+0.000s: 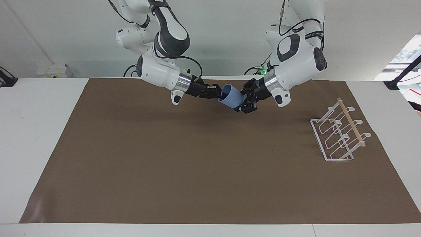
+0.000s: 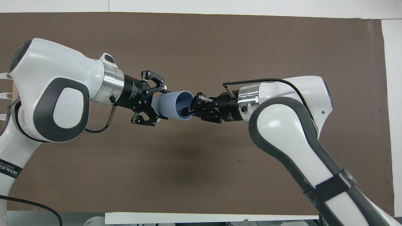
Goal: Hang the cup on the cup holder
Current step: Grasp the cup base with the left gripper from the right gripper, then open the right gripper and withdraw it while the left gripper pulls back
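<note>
Next, I open my right gripper and move it away before my left gripper takes the cup to the cup holder (image 1: 341, 132), because a finger of my right gripper is inside the cup's opening (image 2: 184, 101).
The light-blue cup (image 1: 231, 96) hangs on its side in the air over the brown mat, between both grippers. My right gripper (image 1: 219, 93) is shut on the cup's rim (image 2: 185, 108), one finger inside the mouth. My left gripper (image 1: 242, 100) comes from the other end and is shut on the cup's closed bottom end (image 2: 160, 104). The white wire cup holder (image 1: 338, 135) with its wooden rod stands on the mat toward the left arm's end of the table. In the overhead view only a few of its prong tips (image 2: 3, 94) show past the left arm.
A brown mat (image 1: 197, 164) covers most of the white table (image 1: 42, 131). Nothing else lies on the mat. Both arms meet over the middle of the mat.
</note>
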### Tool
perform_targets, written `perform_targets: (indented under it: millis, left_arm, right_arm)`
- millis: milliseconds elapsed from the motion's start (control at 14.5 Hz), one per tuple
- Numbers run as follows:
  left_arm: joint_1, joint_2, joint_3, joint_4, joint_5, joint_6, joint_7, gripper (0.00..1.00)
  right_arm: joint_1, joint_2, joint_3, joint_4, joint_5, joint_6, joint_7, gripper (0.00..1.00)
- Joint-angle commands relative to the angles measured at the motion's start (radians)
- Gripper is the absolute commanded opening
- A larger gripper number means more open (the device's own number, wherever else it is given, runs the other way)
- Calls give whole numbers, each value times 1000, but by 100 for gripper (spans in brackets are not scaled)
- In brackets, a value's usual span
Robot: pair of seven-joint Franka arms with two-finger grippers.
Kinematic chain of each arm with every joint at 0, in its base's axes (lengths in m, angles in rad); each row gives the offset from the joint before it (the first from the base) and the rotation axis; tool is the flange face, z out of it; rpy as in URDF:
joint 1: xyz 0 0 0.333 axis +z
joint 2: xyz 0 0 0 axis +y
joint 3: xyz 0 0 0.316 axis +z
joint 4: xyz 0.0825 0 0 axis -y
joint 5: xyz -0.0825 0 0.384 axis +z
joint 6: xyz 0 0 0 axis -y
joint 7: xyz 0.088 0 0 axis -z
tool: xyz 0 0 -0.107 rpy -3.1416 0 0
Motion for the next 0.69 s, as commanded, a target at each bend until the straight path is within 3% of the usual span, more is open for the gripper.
perform_targets:
  millis: [0, 138, 206, 275, 344, 481, 619]
  left_arm:
    - [-19, -15, 10, -13, 0, 17, -17, 0]
    - [3, -16, 11, -12, 13, -28, -5, 0]
    - [20, -16, 14, 2, 66, -49, -11, 0]
    - [27, -21, 16, 7, 124, -57, -20, 0]
    - [37, -26, 19, 7, 158, -62, -46, 0]
    - [60, -26, 22, 17, 256, -68, -114, 0]
    - [68, -24, 22, 31, 383, -91, -122, 0]
  right_arm:
    - [6, -3, 2, -1, 24, 12, 9, 0]
    - [6, -3, 2, -1, 24, 12, 10, 1]
    - [6, -3, 2, -1, 22, 12, 9, 14]
    - [6, -3, 2, -1, 22, 12, 10, 65]
    - [4, -3, 2, 0, 22, 12, 10, 97]
    - [-19, -9, -3, 0, 18, -3, 10, 99]
    - [-104, -33, -6, 0, -10, -71, 3, 99]
